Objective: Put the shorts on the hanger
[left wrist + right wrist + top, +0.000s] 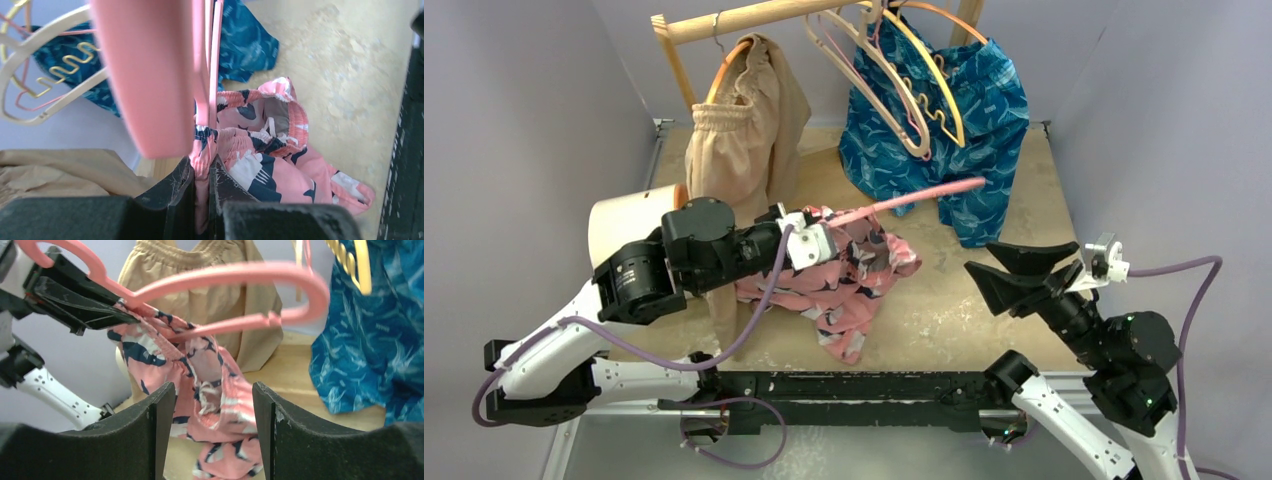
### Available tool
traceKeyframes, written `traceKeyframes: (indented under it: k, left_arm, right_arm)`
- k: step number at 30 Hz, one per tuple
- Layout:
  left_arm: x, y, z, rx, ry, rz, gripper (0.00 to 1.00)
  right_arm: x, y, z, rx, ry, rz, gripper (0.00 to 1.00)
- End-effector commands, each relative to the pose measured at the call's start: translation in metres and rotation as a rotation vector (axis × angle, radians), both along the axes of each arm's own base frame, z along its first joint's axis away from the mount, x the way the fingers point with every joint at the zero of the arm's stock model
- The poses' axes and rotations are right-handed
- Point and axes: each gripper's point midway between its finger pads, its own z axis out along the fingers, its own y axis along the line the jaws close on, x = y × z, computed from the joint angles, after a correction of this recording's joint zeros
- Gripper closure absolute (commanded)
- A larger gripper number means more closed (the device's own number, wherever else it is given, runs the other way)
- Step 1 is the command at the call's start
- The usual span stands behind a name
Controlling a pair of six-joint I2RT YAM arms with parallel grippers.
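Observation:
The waistband's loose side (902,251) droops below the hanger's loose end (975,184), so next my right gripper pulls the waistband out to that end of the hanger while my left gripper keeps its hold.
The pink whale-print shorts (856,272) lie bunched on the table, their waistband lifted at the left. My left gripper (822,236) is shut on the pink hanger (924,195) together with the waistband; the hanger sticks out level toward the right. In the left wrist view the pink fabric (260,160) is pinched between the shut jaws (204,172), with the hanger's wide hook (145,75) close above. My right gripper (980,258) is open and empty, right of the shorts. Its view shows the hanger (240,274), the shorts (210,385) below it, and open fingers (160,410).
A wooden rail (754,18) at the back carries beige shorts (744,125) on an orange hanger, blue patterned shorts (969,130), and spare beige hangers (894,85). A beige roll (629,220) stands at the left. Walls close in on both sides.

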Motion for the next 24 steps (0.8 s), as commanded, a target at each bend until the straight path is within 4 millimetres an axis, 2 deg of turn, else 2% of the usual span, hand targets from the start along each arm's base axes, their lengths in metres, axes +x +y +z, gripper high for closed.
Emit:
traceKeyframes:
  k: [1,5,10,13,18,24]
  left_arm:
    - [0.017,0.01,0.071,-0.364,-0.028,0.161,1.0]
    - [0.013,0.009,0.086,-0.524,0.049,0.164,1.0]
    - [0.008,0.001,0.085,-0.595,0.142,0.147,1.0]
    - [0.003,-0.007,0.083,-0.627,0.189,0.114,1.0]
    - [-0.001,-0.015,0.079,-0.663,0.229,0.086,1.0]
    - [-0.001,-0.016,0.076,-0.677,0.238,0.08,1.0]
  right_arm:
    - [0.01,-0.011,0.0,0.143,0.154,-0.075,0.41]
    - [0.029,0.0,-0.022,0.111,0.271,-0.104,0.44]
    - [0.056,0.026,-0.043,0.067,0.383,-0.098,0.47]
    - [0.068,0.04,-0.047,0.055,0.39,-0.08,0.48]
    - [0.09,0.048,-0.062,0.005,0.366,-0.119,0.48]
    - [0.101,0.059,-0.082,-0.033,0.376,-0.11,0.47]
